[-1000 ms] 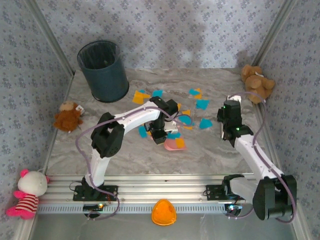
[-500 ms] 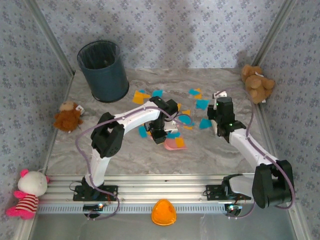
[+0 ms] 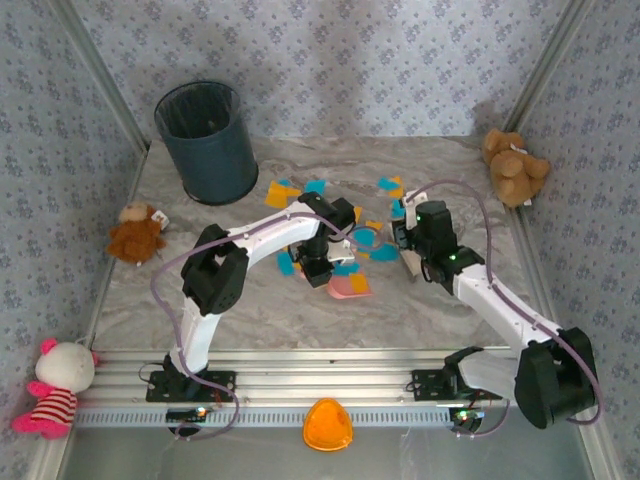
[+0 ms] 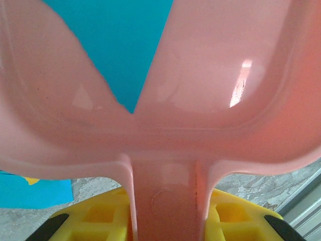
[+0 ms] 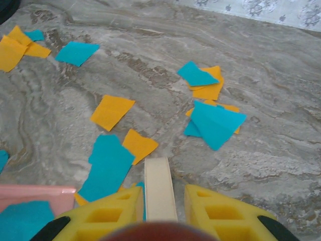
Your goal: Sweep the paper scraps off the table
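Note:
Blue and orange scraps (image 5: pixel 104 176) lie just outside the pink dustpan, and the cream brush is behind them, so the robot's right gripper should sweep them into the dustpan (image 5: pixel 61 193).
Orange and blue paper scraps (image 3: pixel 392 186) lie scattered over the middle of the marble table (image 3: pixel 450 310). My left gripper (image 3: pixel 318 272) is shut on the handle of a pink dustpan (image 3: pixel 350 288). In the left wrist view the dustpan (image 4: pixel 225 75) has a blue scrap (image 4: pixel 130 45) lying in it, and my left gripper (image 4: pixel 165 216) clamps its handle. My right gripper (image 3: pixel 410 242) hangs just right of the pan, shut on a brush with a cream head (image 5: pixel 159 188). Ahead of my right gripper (image 5: pixel 160 206) lie blue scraps (image 5: pixel 215 120) and orange scraps (image 5: pixel 111 111). The pan's corner (image 5: pixel 30 193) is at lower left.
A dark blue bin (image 3: pixel 207 142) stands at the back left. A brown teddy (image 3: pixel 515 165) sits at the back right and a brown plush (image 3: pixel 135 232) at the left wall. A pink-white plush (image 3: pixel 55 385) and an orange object (image 3: pixel 328 425) lie by the front rail.
My right arm has swung left and slightly forward, from near the right wall to the scraps beside the dustpan. The left arm and dustpan have stayed put.

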Robot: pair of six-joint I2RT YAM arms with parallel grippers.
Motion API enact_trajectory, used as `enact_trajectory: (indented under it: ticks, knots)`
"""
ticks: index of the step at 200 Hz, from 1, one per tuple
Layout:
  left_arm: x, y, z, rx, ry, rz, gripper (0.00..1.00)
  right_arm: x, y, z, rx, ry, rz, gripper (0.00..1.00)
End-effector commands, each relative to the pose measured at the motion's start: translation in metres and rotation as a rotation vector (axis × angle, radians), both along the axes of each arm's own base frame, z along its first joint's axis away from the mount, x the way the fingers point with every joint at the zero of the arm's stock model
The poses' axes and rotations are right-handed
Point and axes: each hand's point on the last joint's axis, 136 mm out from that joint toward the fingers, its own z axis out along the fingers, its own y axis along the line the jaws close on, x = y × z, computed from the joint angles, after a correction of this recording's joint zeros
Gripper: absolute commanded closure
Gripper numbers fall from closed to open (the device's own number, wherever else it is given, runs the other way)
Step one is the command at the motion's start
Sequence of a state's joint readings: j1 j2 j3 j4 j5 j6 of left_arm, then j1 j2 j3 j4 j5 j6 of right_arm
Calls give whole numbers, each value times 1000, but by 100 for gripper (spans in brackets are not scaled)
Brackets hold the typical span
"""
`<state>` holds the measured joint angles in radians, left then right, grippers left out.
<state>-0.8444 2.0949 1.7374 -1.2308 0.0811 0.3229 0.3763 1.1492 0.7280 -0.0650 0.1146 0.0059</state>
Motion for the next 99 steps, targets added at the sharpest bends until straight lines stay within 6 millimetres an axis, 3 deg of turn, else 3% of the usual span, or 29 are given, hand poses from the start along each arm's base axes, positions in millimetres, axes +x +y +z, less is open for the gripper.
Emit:
enact_trajectory:
  ticks: [1, 52, 99]
  knots:
    - [-2, 10, -1, 41, 15, 27, 100, -20, 7, -13, -16, 69, 48, 100]
    - [-2, 9, -4, 41, 21, 29, 100, -37, 26, -8, 38, 91, 138, 100]
    - [-3, 10, -4, 46, 22, 31, 100, -47, 37, 14, 75, 87, 193, 100]
